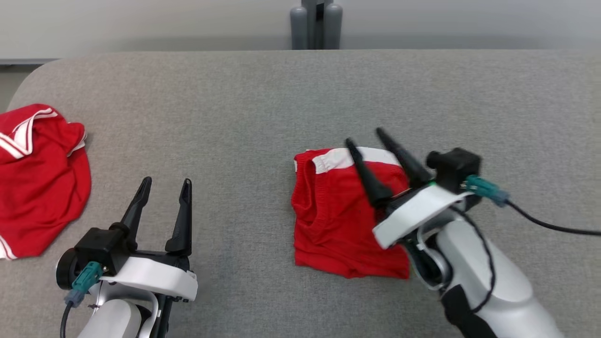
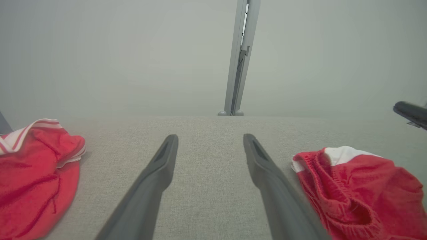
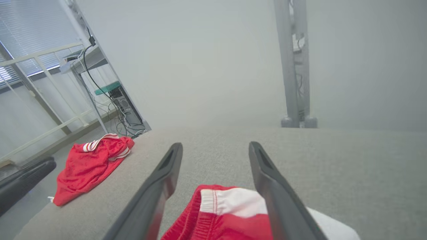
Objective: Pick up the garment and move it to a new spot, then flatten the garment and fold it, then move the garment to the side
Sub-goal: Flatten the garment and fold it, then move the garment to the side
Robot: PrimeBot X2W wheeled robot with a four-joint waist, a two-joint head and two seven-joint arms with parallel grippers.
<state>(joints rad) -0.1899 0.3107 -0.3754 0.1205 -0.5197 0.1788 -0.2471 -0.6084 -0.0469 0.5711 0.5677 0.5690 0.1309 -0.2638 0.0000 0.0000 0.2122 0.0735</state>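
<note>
The garment [image 1: 350, 225] will slide along still folded when I pull its corner, and its layers will slip a little crooked, because loose folds [image 1: 308, 202] are stacked along the garment's gathered edge.
A red garment [image 1: 338, 216] with a white band lies folded into a compact square on the grey table [image 1: 281, 103], right of centre. My right gripper [image 1: 365, 136] hovers over its right part, fingers open and angled toward its white band, holding nothing. In the right wrist view the garment [image 3: 227, 213] lies below and between the spread fingers of that gripper [image 3: 215, 145]. My left gripper [image 1: 167, 180] stands open over bare table at the lower left, apart from the cloth. The left wrist view has the garment [image 2: 360, 190] to the right of the left gripper [image 2: 210, 136].
A second red garment [image 1: 37, 183] with white stripes lies crumpled at the table's left edge, also in the left wrist view [image 2: 33, 173] and the right wrist view [image 3: 90, 166]. A grey post [image 1: 315, 23] stands behind the far edge. A black cable [image 1: 554, 225] trails right from my right wrist.
</note>
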